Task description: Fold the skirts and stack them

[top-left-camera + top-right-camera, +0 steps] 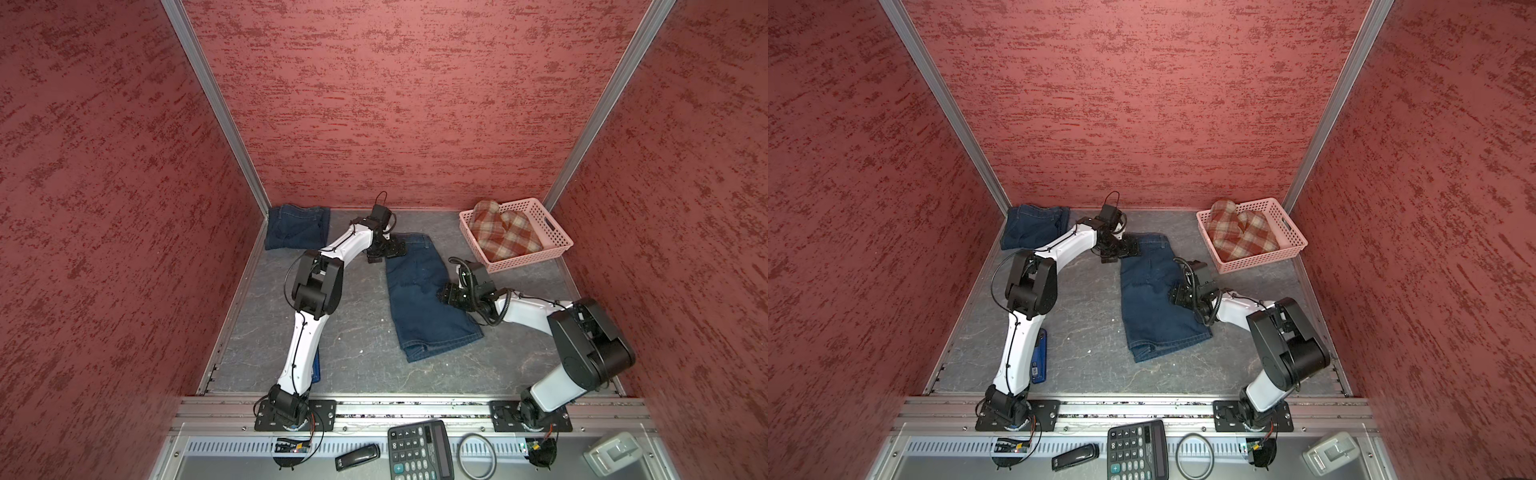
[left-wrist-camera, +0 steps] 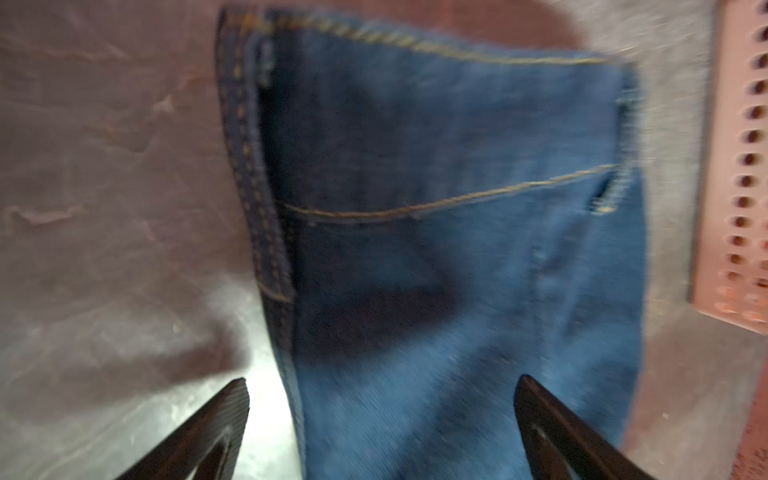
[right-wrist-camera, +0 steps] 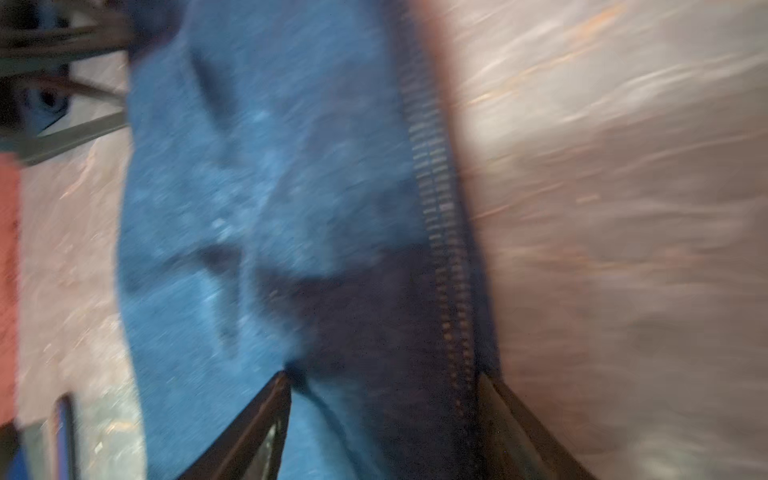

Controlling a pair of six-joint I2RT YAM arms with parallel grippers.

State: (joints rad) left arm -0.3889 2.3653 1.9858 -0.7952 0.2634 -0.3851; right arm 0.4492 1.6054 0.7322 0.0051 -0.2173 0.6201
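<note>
I should take the waistband (image 1: 424, 239) with my right gripper while my left gripper swings the hem around, because the skirt lies lengthwise with my right gripper at its side seam (image 1: 441, 270).
A dark blue denim skirt (image 1: 428, 299) (image 1: 1158, 299) lies flat and lengthwise mid-table. My left gripper (image 1: 384, 251) (image 2: 383, 380) hovers open over its far left corner, one finger above the table and one above the cloth (image 2: 436, 249). My right gripper (image 1: 442, 293) (image 3: 383, 375) sits low on the skirt's right edge, jaws apart astride the stitched side seam (image 3: 436, 199). A second denim skirt (image 1: 297, 226) (image 1: 1034, 226) lies folded in the far left corner. The plaid skirt (image 1: 505, 235) (image 1: 1241, 235) is bunched in the pink basket (image 1: 523, 262).
The basket (image 1: 1260, 262) (image 2: 739, 187) stands at the far right corner, close to the right arm. A blue flat object (image 1: 1039, 357) lies under the left arm. Red walls close in three sides. A calculator (image 1: 419, 451) and small items sit on the front shelf.
</note>
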